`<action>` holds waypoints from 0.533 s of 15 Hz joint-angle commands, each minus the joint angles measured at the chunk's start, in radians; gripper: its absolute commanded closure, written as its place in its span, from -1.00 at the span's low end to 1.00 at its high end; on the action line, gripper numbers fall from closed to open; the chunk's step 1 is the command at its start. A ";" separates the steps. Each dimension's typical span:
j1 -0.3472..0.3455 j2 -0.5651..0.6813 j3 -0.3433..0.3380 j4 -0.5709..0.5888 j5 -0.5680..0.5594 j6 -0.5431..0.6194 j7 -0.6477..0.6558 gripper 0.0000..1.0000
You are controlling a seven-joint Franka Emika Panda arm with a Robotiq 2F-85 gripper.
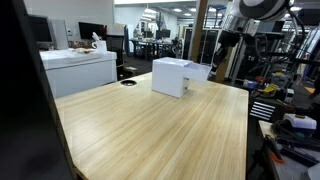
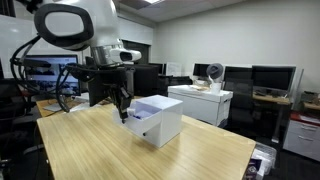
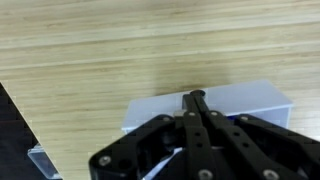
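Observation:
Next, I back off, tilt and push the drawer's front side (image 2: 138,127) in, because the drawer sticks out (image 2: 146,111) of the white box and my gripper is over the drawer's near edge.
A white box (image 2: 160,120) stands on the wooden table (image 2: 110,150), and both exterior views show it (image 1: 171,77). A drawer-like part (image 2: 141,120) sticks out of its side toward the arm, with something blue inside. My gripper (image 2: 123,112) hangs beside that part, fingers pressed together and pointing down. In the wrist view the gripper (image 3: 195,97) is shut with nothing visible between its fingers. Its tip lies over the near edge of the white box (image 3: 250,100). I cannot tell whether it touches the box.
A small black round object (image 1: 128,83) lies on the table near its far edge. A white cabinet (image 1: 80,68) stands beyond the table. A white desk (image 2: 205,100) with a round device is behind the box. Cluttered shelves (image 1: 290,110) border the table's side.

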 commanded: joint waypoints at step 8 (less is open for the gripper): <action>0.016 -0.049 -0.011 -0.043 0.024 -0.073 -0.092 0.88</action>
